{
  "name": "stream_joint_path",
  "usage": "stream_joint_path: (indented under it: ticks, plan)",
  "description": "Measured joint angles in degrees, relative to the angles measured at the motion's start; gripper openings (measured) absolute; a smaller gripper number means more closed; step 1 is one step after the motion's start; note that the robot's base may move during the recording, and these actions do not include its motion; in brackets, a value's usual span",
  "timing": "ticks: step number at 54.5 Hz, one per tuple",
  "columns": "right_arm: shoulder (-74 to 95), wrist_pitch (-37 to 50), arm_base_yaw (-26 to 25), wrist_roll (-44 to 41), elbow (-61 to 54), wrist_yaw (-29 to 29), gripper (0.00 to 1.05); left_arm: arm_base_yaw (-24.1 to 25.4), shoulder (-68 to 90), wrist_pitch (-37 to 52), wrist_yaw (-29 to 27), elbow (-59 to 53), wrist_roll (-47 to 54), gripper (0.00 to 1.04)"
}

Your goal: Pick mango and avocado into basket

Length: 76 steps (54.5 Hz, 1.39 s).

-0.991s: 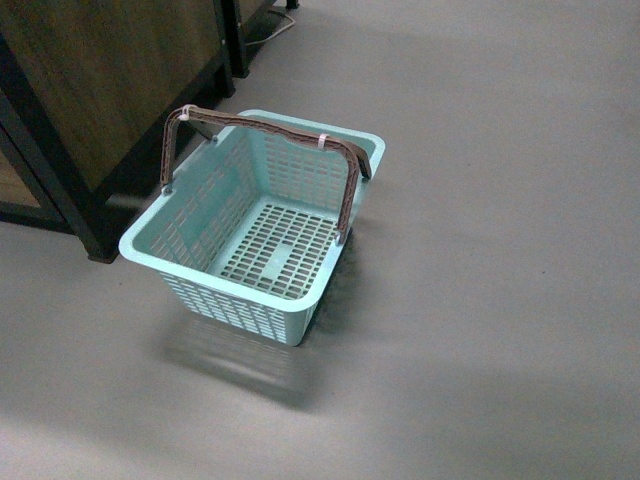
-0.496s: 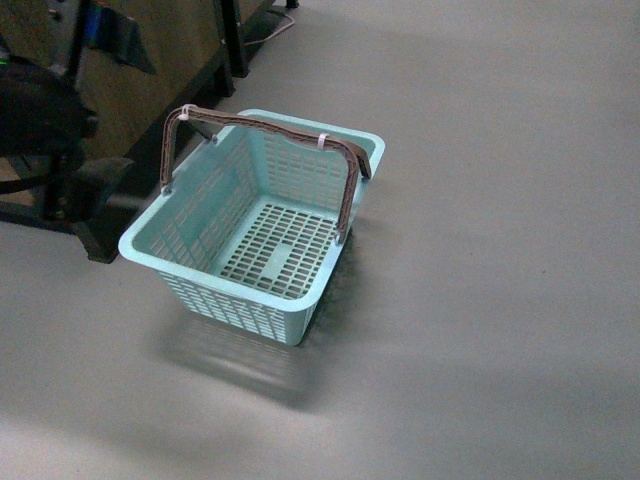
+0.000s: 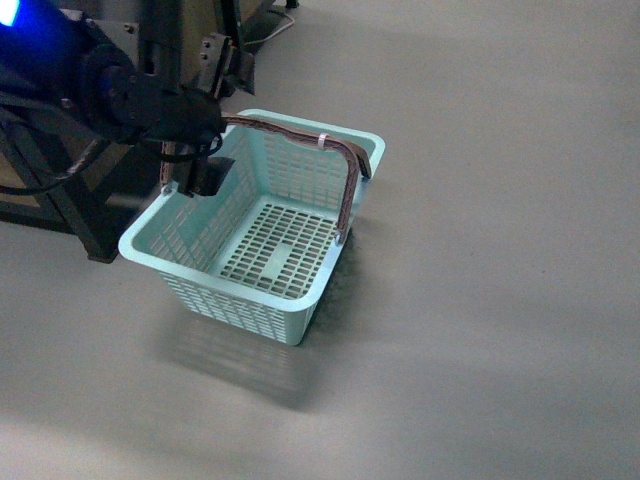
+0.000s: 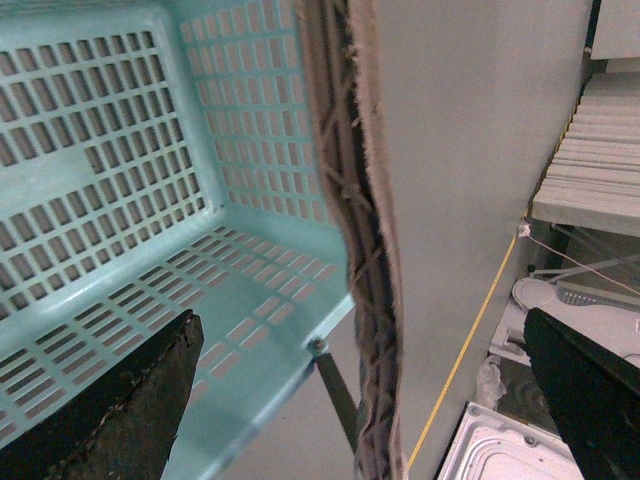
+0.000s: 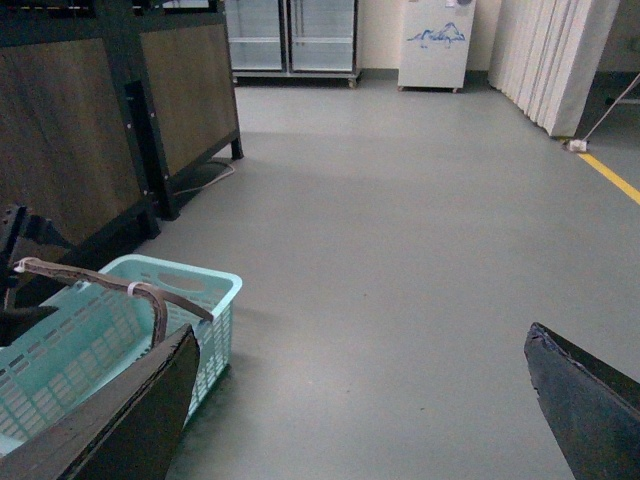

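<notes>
My gripper will have the basket (image 3: 232, 305) hanging beneath the upright handles (image 3: 347, 200) with its opening facing up when it lifts, because they join the middles of the basket's opposite rims.
The turquoise basket (image 3: 265, 245) stands empty on the grey floor, its two grey-brown handles (image 3: 300, 132) swung up together. My left gripper (image 3: 200, 170) hangs open over the basket's left rim, at the handles' left end. In the left wrist view the handles (image 4: 362, 200) run between the two wide-apart fingers (image 4: 120, 410), untouched, with the slotted basket floor (image 4: 110, 200) beyond. My right gripper (image 5: 360, 410) is open over bare floor with nothing between its fingers, and the basket (image 5: 205, 290) lies off to one side of it. The mango and the avocado are out of view.
A dark wood shelving unit on a black frame (image 5: 70, 150) stands right behind the basket. White cabinets (image 5: 435, 45) and folded white panels (image 5: 545, 60) line the far wall. A yellow line (image 5: 610, 175) marks the floor.
My left arm has come in from the left and now reaches over the basket's left rim by the handles. The basket has not moved.
</notes>
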Motion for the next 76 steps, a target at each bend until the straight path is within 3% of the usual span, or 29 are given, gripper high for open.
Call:
stream_joint_path:
  ticks: [19,25,38,47,59,76]
  plan:
    - [0.0,0.0,0.0,0.0,0.0,0.0,0.97,-2.2,16.1,-11.5,-0.1,29.5,-1.6,0.96]
    - [0.0,0.0,0.0,0.0,0.0,0.0,0.97,-2.8,19.9,-14.0,-0.5,35.1,-2.1,0.77]
    - [0.0,0.0,0.0,0.0,0.0,0.0,0.97,-3.2,20.7,-14.0,-1.9,36.1,-3.2,0.41]
    - [0.0,0.0,0.0,0.0,0.0,0.0,0.97,-3.3,20.9,-15.2,-2.6,37.0,-4.3,0.35]
    - [0.0,0.0,0.0,0.0,0.0,0.0,0.97,-3.5,13.2,-8.7,-3.3,23.4,-4.6,0.34]
    - [0.0,0.0,0.0,0.0,0.0,0.0,0.97,-4.8,-16.9,-2.3,-6.9,-10.9,-5.9,0.34]
